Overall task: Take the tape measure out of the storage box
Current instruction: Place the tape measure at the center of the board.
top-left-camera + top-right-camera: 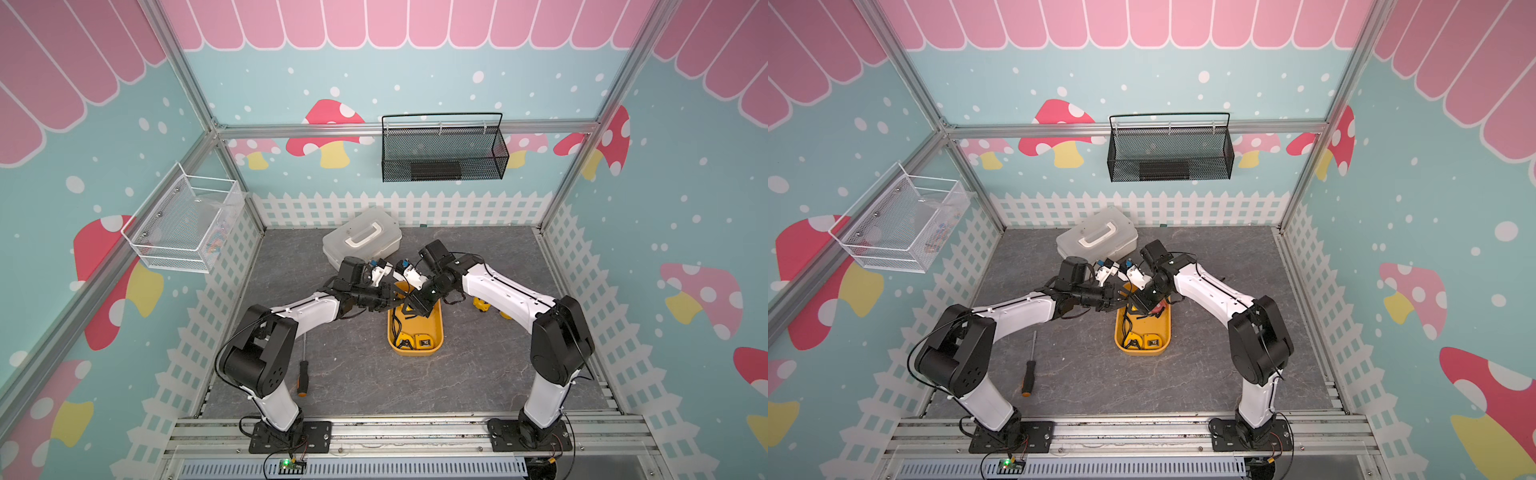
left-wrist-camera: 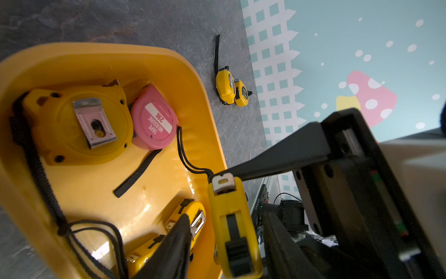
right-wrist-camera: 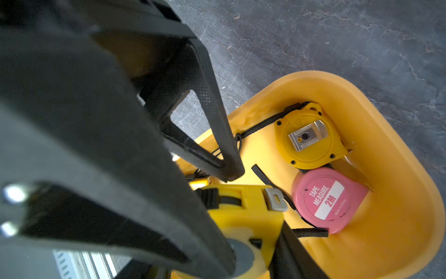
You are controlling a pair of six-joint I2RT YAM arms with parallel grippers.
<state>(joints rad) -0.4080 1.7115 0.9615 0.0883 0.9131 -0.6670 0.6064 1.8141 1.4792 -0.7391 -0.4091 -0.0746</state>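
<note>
Both of the robot's grippers meet on the same yellow tape measure (image 2: 233, 226), so the right gripper should open and back away before the left gripper carries it out beside the screwdriver.
The yellow-orange storage box (image 1: 439, 332) (image 1: 1142, 352) (image 2: 96, 48) (image 3: 337, 77) lies mid-table. Both grippers meet over its far end. My right gripper (image 3: 251, 232) (image 1: 409, 307) is shut on a yellow tape measure (image 2: 231, 217) (image 3: 241, 217), held above the box floor. The left gripper (image 2: 225, 215) (image 1: 395, 297) straddles that same tape measure, open, with a gap showing on one side. Inside the box lie a large yellow tape measure with a metal clip (image 2: 79, 125) (image 3: 309, 137), a pink one (image 2: 154, 118) (image 3: 328, 200) and two small yellow ones (image 1: 415, 341).
Two yellow tape measures (image 2: 230, 89) (image 1: 482, 305) lie on the table under the right arm. A white lidded case (image 1: 361, 239) stands behind the box. A screwdriver (image 1: 303, 374) lies near the left arm. A black mesh basket (image 1: 442, 149) and a white wire basket (image 1: 187, 224) hang on the walls.
</note>
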